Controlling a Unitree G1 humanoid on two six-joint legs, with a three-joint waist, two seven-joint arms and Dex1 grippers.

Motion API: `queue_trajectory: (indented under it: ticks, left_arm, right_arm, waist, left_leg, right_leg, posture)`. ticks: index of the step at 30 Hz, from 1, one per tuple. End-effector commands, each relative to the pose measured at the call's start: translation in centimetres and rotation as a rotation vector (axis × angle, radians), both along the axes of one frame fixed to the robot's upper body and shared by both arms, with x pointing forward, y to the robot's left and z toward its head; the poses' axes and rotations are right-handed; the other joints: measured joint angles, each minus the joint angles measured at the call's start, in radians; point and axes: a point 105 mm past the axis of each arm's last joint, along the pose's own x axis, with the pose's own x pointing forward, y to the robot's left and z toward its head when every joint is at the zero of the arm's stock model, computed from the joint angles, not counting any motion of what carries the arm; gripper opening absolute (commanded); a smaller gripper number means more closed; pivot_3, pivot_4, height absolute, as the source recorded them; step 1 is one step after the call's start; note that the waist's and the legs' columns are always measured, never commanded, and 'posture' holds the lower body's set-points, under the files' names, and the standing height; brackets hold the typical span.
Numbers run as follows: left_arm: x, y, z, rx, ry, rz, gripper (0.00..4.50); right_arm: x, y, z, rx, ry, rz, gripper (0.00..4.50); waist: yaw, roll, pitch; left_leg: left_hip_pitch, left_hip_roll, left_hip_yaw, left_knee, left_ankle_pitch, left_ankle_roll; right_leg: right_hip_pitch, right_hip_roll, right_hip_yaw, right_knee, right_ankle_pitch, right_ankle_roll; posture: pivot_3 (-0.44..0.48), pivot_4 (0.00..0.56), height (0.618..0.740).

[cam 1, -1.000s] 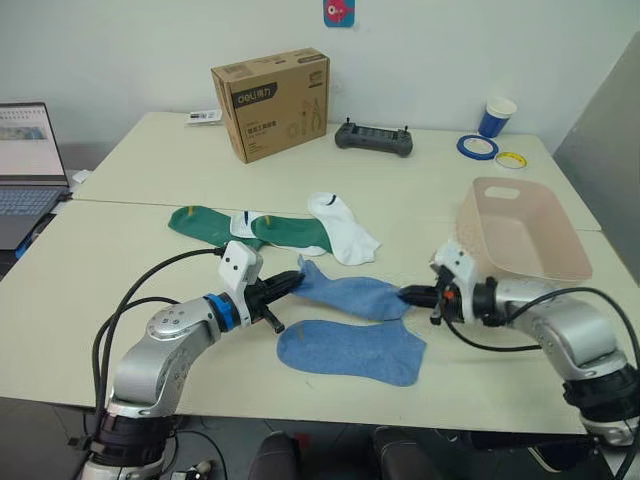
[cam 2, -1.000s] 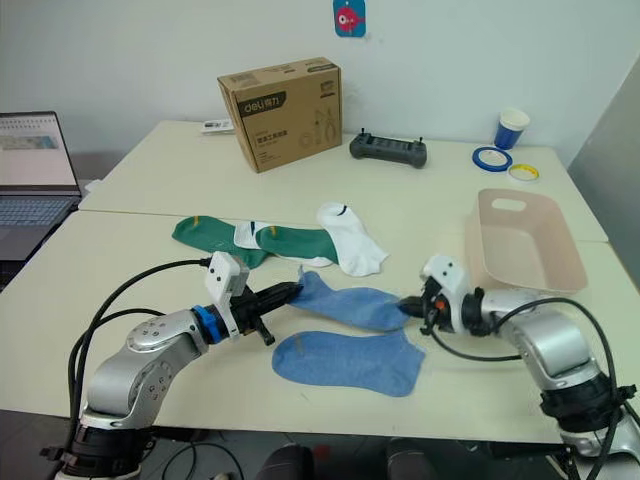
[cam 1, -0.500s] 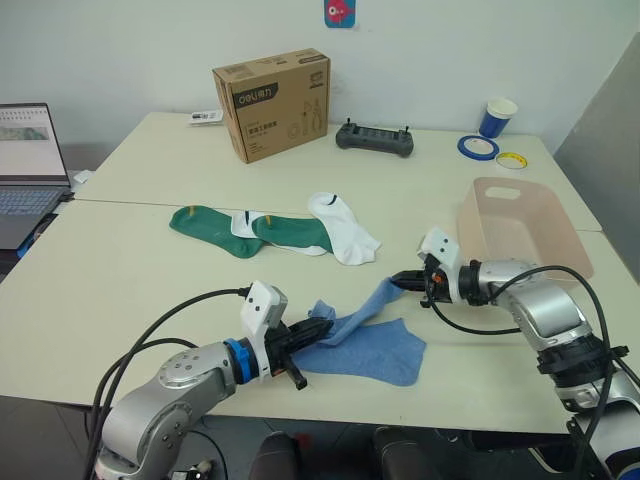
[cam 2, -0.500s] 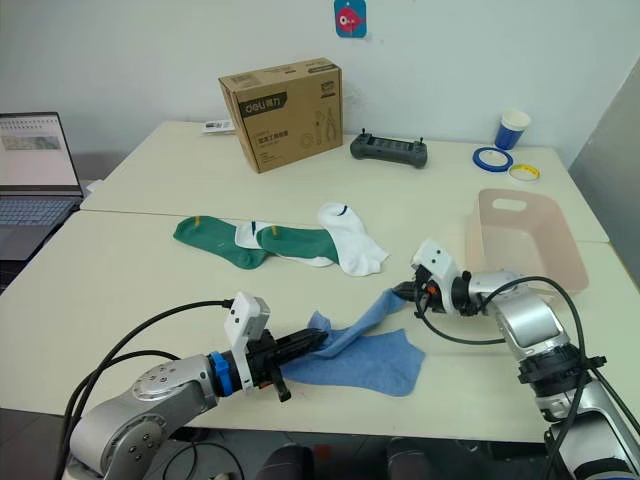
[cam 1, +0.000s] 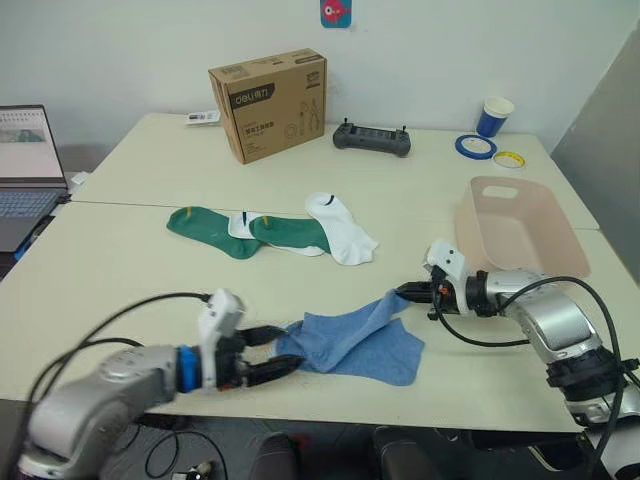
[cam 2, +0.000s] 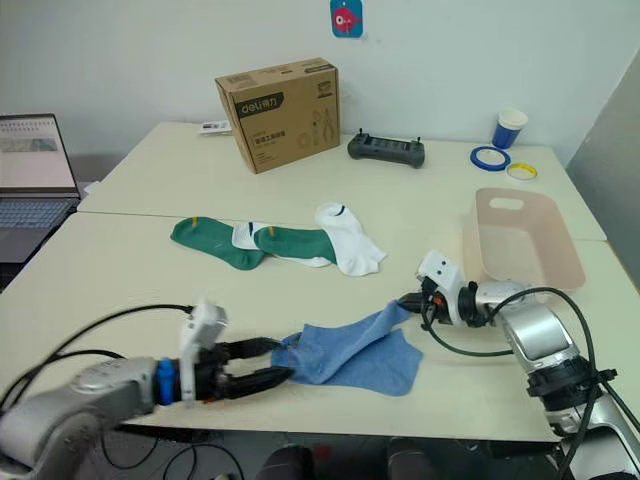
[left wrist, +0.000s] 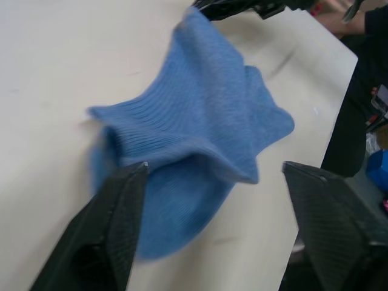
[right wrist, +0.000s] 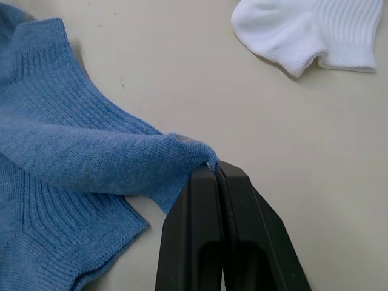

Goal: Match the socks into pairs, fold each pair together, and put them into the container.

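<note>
The upper sock [cam 1: 356, 325] will come up by itself when I lift it, because the upper light blue sock's edge [left wrist: 203, 149] arches loosely over the lower one.
Two light blue socks [cam 1: 352, 338] lie one over the other near the table's front edge. My left gripper [cam 1: 289, 348] sits at their left end, open, with the upper sock's [left wrist: 200, 121] edge lying loose between its fingers. My right gripper [cam 1: 404, 292] is shut on the upper sock's right tip [right wrist: 182, 148], low over the table. Two dark green socks [cam 1: 290, 232] and two white socks [cam 1: 345, 230] lie in a row farther back. The pinkish container [cam 1: 478, 225] stands at the right, behind my right arm.
A brown cardboard box [cam 1: 268, 102], a black controller [cam 1: 372, 139], a blue paper cup [cam 1: 497, 116] and two tape rolls [cam 1: 476, 146] stand along the back. A laptop [cam 1: 25, 170] sits at the far left. The table's front edge is just below the blue socks.
My left gripper has opened, let go of the upper blue sock and drawn back left. That sock now lies over the other blue one. My right gripper still holds its tip.
</note>
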Motion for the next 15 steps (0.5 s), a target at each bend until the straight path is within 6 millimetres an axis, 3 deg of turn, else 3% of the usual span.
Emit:
queue_trajectory:
  ticks: [1,4,7,10,15]
  left_arm:
    - [1.4,0.5,1.7,-0.022,-0.069,-0.023,4.12]
    - [3.3,0.6,1.9,0.017,-0.136,0.001,4.12]
    - [5.7,-1.6,1.5,0.045,-0.235,-0.043,4.12]
    - [6.3,-3.8,0.6,0.049,-0.257,-0.126,4.12]
    - [6.9,-5.3,-0.7,0.068,-0.246,-0.203,4.12]
  right_arm:
    - [-0.1,0.4,1.8,0.040,-0.061,0.016,0.00]
    - [-0.2,0.7,2.1,0.060,-0.066,0.018,0.00]
    - [-0.3,1.2,3.6,0.107,-0.133,0.045,0.00]
    - [-0.2,2.0,5.5,0.202,-0.188,0.063,0.00]
    - [-0.3,2.8,7.0,0.292,-0.211,0.082,0.00]
  waist:
    - [0.003,0.000,0.000]
    - [0.004,0.000,0.000]
    - [0.013,0.000,0.000]
    - [0.021,0.000,0.000]
    - [0.020,0.000,0.000]
  left_leg:
    - [0.000,-0.001,0.000,0.000,0.000,0.000]
    - [0.000,-0.001,0.002,0.000,0.000,0.000]
    - [0.000,-0.002,0.001,-0.001,0.000,0.000]
    - [-0.001,-0.001,0.001,0.000,0.000,0.000]
    - [-0.001,0.001,0.000,-0.001,0.000,0.000]
  right_leg:
    - [0.000,-0.001,0.000,0.000,0.000,0.000]
    - [0.001,-0.002,0.000,-0.001,0.000,0.001]
    - [0.000,-0.002,0.000,-0.001,0.000,0.000]
    - [0.000,-0.001,0.000,-0.001,0.003,-0.003]
    - [0.000,0.002,0.000,0.000,0.003,-0.004]
  posture:
    - [0.000,0.150,0.740]
    - [0.000,0.150,0.740]
    - [0.000,0.150,0.740]
    - [0.000,0.150,0.740]
    - [0.000,0.150,0.740]
